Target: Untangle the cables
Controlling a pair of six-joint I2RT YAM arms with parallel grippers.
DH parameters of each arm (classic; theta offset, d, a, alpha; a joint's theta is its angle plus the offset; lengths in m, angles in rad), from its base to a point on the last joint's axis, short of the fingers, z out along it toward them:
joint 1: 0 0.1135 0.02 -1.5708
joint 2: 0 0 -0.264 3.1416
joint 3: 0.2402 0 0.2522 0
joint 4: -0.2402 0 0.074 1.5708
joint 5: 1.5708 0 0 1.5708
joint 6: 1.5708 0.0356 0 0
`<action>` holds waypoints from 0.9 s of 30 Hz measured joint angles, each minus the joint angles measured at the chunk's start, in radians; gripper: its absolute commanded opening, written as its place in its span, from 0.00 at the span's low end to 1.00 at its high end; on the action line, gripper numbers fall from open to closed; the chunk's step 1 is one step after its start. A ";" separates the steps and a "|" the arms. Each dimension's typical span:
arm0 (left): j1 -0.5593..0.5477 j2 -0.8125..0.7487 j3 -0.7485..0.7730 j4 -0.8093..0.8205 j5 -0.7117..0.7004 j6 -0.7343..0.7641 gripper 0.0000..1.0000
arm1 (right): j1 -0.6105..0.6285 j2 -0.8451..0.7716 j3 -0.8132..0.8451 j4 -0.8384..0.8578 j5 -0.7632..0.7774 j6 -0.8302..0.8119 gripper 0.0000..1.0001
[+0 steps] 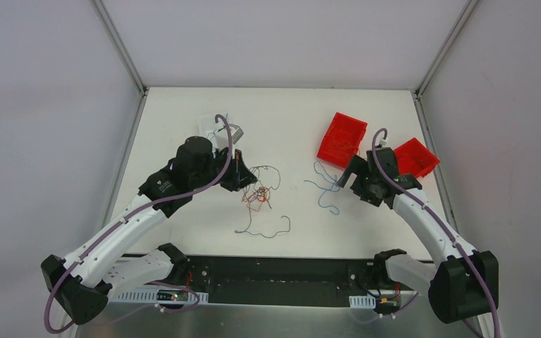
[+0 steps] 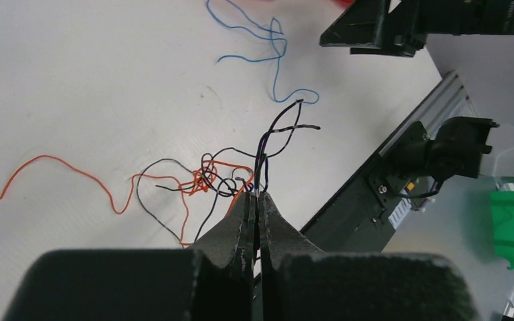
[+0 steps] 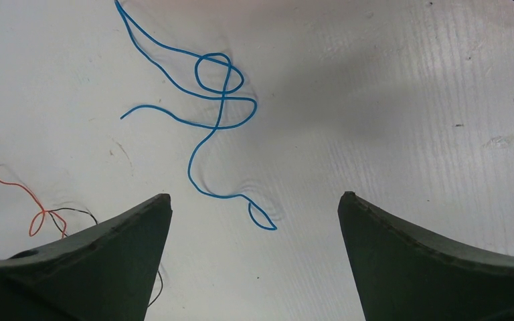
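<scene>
The blue cable [image 1: 334,184] lies with a clear gap [image 1: 292,189] between it and the tangle, so I expect it will come up alone, with its ends dangling, when I lift it.
A tangle of orange and black cables [image 1: 257,196] lies mid-table, with a long black strand [image 1: 264,232] trailing toward the front. My left gripper [image 1: 239,172] is at the tangle's left edge. In the left wrist view it [image 2: 258,194] is shut on thin black and dark blue strands [image 2: 268,144] that lead into the orange-black tangle [image 2: 204,177]. A loose blue cable [image 1: 322,186] lies apart to the right. My right gripper [image 1: 345,176] is just right of it, open and empty. In the right wrist view the blue cable [image 3: 221,100] lies ahead of the open gripper [image 3: 254,197].
Two red bins [image 1: 341,139] [image 1: 415,156] stand at the back right, close behind the right arm. A small white object [image 1: 215,127] with a thin blue wire sits behind the left gripper. The black base rail [image 1: 275,278] runs along the near edge.
</scene>
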 measured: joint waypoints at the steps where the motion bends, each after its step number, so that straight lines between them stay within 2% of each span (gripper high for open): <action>1: 0.000 0.003 -0.008 -0.004 -0.017 -0.004 0.00 | 0.000 0.000 -0.003 0.001 0.000 0.000 0.99; 13: 0.000 0.001 -0.034 -0.027 -0.173 -0.007 0.00 | 0.024 0.046 -0.006 0.044 0.045 0.003 0.99; 23: 0.000 -0.017 -0.037 -0.038 -0.196 -0.007 0.00 | 0.120 0.303 0.066 0.100 0.113 0.031 0.99; 27: 0.000 -0.041 -0.037 -0.038 -0.196 -0.007 0.00 | 0.153 0.409 0.124 0.116 0.195 0.039 0.89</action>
